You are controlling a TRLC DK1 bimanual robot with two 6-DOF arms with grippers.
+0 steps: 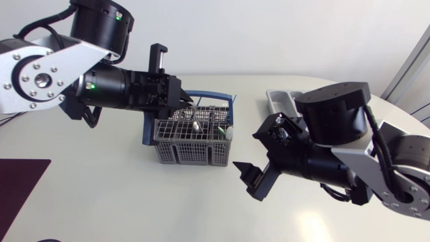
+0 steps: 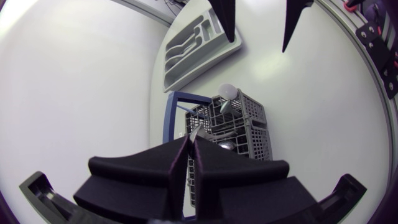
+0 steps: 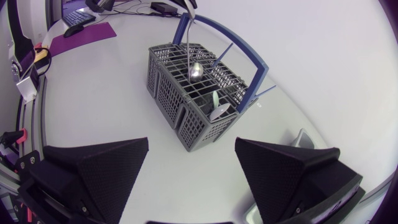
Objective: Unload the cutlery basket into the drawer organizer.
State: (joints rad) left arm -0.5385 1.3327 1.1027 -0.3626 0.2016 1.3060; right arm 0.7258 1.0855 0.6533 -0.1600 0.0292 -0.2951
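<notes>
The shiny bowl (image 1: 196, 126) will stay behind when the robot takes the held spoon away, since a thin handle (image 3: 188, 43) hangs from the left gripper next to that bowl.
A grey cutlery basket (image 1: 191, 151) with a blue handle (image 3: 249, 50) stands mid-table. My left gripper (image 1: 187, 102) hangs over it, shut on the bowl end of a metal spoon (image 3: 194, 70). The spoon hangs handle down, over the basket's compartments. A white spoon (image 3: 217, 107) and other pieces stand in the basket (image 2: 255, 118). My right gripper (image 1: 250, 180) is open and holds nothing, low over the table to the right of the basket (image 3: 168, 93). The grey drawer organizer (image 2: 199, 46) lies behind it, partly hidden by my right arm in the head view.
A purple mat (image 1: 20, 188) lies at the table's front left corner. Bare table stretches in front of the basket and between it and the organizer (image 1: 279, 101).
</notes>
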